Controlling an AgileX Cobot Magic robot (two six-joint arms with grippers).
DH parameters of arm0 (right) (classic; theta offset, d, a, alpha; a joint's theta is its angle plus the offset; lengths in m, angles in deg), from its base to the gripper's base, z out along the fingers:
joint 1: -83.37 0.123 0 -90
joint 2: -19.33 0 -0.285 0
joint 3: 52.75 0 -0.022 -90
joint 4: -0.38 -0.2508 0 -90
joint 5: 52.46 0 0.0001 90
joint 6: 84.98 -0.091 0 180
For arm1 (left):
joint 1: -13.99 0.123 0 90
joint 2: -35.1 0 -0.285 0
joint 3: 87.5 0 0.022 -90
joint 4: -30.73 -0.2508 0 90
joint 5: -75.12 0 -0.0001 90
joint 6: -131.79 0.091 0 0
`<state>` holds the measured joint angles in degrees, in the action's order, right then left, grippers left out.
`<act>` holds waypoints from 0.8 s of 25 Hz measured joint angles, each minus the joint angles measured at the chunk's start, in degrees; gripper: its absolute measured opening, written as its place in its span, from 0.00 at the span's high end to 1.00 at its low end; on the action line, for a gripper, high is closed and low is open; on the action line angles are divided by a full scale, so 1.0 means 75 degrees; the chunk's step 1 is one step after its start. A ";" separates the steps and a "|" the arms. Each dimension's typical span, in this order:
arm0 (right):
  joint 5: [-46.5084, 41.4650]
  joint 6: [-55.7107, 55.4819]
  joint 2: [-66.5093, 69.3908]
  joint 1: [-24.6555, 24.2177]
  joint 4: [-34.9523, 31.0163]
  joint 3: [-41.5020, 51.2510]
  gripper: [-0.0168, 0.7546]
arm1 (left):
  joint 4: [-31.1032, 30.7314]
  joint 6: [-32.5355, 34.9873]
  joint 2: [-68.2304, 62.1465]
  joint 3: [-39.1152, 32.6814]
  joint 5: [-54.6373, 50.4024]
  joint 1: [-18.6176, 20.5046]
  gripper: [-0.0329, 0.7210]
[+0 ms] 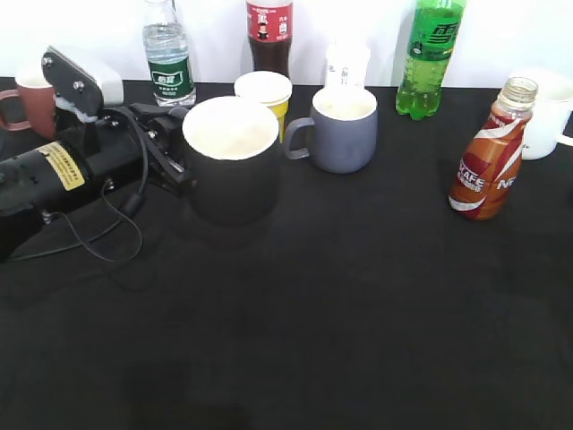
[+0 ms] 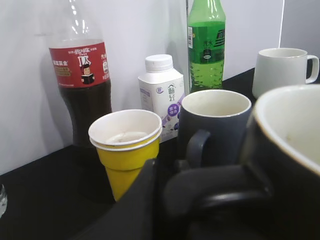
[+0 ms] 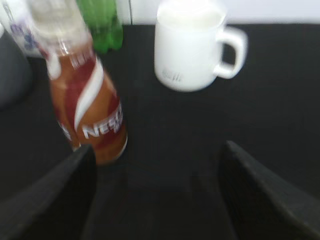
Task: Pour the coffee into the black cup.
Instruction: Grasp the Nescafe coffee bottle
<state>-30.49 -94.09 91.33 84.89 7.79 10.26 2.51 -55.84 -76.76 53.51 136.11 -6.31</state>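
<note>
The robot's left gripper is holding the black cup far from the coffee bottle, so its right gripper should grab the bottle while the left gripper moves the cup closer.
The black cup, white inside and empty, is held up above the left-middle of the black table. My left gripper is shut on its handle; the cup's rim fills the right of the left wrist view. The coffee is a brown Nescafe bottle with no cap, upright at the right. In the right wrist view the bottle stands just ahead of the left finger. My right gripper is open and empty, low over the table. It does not show in the exterior view.
A grey-blue mug and a yellow paper cup stand right behind the black cup. A white mug is behind the coffee bottle. Water, cola, green soda bottles, a milk carton and a red-brown mug line the back.
</note>
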 joint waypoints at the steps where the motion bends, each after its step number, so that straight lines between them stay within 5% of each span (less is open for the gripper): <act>1: 0.0347 -0.0541 0.0475 0.0000 0.0614 0.0000 0.22 | 0.0000 -0.0008 0.0000 0.0000 -0.0037 0.0000 0.88; 5: 0.2434 -0.1907 0.2206 0.0000 0.2663 0.0006 0.20 | 0.0005 -0.0008 0.0000 0.0000 -0.0196 0.0000 0.88; 8: 0.3015 -0.1749 0.3180 0.0000 0.2750 -0.0063 0.11 | 0.0005 -0.0010 0.0000 0.0000 -0.0196 0.0000 0.88; 12: 0.3975 -0.0667 0.3999 0.0000 0.1740 -0.0286 0.10 | 0.0005 -0.0018 0.0000 0.0000 -0.0196 0.0000 0.88; 20: 0.4454 -0.0433 0.5518 0.0000 0.1935 -0.1696 0.10 | -0.0023 -0.0018 0.0000 0.0002 -0.0326 0.0000 0.88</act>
<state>2.92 -97.34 132.72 84.89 22.30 -2.45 2.34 -55.98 -76.76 53.52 133.66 -6.31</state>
